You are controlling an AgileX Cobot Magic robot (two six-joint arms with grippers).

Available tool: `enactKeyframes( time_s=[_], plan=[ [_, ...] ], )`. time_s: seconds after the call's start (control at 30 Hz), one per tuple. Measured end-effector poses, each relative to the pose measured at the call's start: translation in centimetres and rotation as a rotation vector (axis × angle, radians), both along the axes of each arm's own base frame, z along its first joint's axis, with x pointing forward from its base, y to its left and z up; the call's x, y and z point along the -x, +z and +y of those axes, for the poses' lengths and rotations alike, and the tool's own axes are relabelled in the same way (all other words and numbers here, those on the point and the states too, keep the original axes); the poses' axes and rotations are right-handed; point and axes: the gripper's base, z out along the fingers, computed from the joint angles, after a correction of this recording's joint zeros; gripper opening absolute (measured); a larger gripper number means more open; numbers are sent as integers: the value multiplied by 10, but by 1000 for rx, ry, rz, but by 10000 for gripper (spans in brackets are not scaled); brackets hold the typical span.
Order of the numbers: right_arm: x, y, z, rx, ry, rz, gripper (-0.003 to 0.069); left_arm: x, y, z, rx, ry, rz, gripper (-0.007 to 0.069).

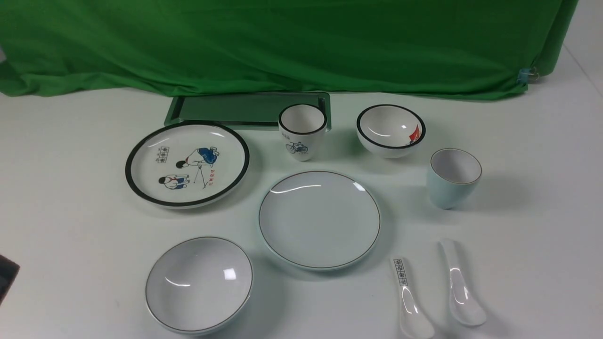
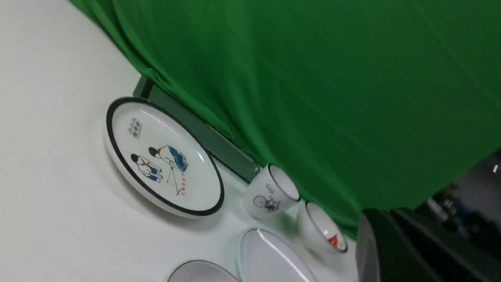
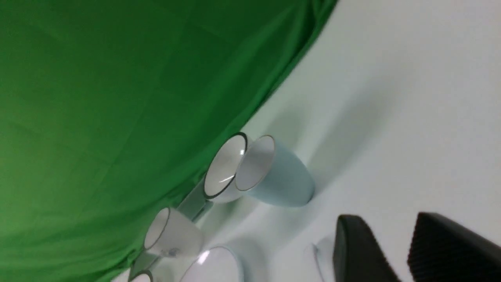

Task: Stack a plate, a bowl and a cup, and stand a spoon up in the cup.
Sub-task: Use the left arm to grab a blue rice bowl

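The pale blue cup [image 1: 454,178] gets narrower down to a small foot [image 1: 444,203]. I expect the cup to sit down inside the plain bowl, with the cup's rim sticking up above, when I lower it.
The plain plate [image 1: 319,219] lies at the table's middle. The plain bowl [image 1: 199,284] sits at the front left of it. The pale blue cup [image 1: 453,178] stands upright to the plate's right, and also shows in the right wrist view [image 3: 274,176]. The plain white spoon [image 1: 459,285] lies at the front right, bowl end towards me. My right gripper [image 3: 385,219] is open and empty, well short of the cup and out of the front view. My left gripper [image 2: 381,219] shows as a dark blurred mass; I cannot tell how its jaws stand. Only a dark part of my left arm [image 1: 7,278] shows at the front view's left edge.
A labelled spoon [image 1: 409,299] lies left of the plain spoon. A cartoon plate [image 1: 187,163], a bicycle cup [image 1: 302,131] and a black-rimmed bowl [image 1: 390,130] stand behind the plain plate. A dark green tray [image 1: 226,109] lies against the green cloth [image 1: 282,42] at the back.
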Motion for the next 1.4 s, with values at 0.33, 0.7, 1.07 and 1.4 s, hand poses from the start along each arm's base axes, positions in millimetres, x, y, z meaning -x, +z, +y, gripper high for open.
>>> enactKeyframes(
  time_s=[0.33, 0.7, 1.07, 1.4],
  plan=[
    [-23, 93, 15, 670, 264, -18, 13, -49, 65, 0, -652, -205, 458, -29],
    [-105, 130, 41, 1043, 659, 483, 13, -127, 45, -33, -861, -617, 815, -6],
    [-128, 109, 55, 1023, 797, 572, 14, -204, -35, -49, -824, -506, 1080, 321],
    [-130, 111, 55, 1030, 783, 541, 20, -235, -94, -60, -777, -530, 1162, 316]
  ],
)
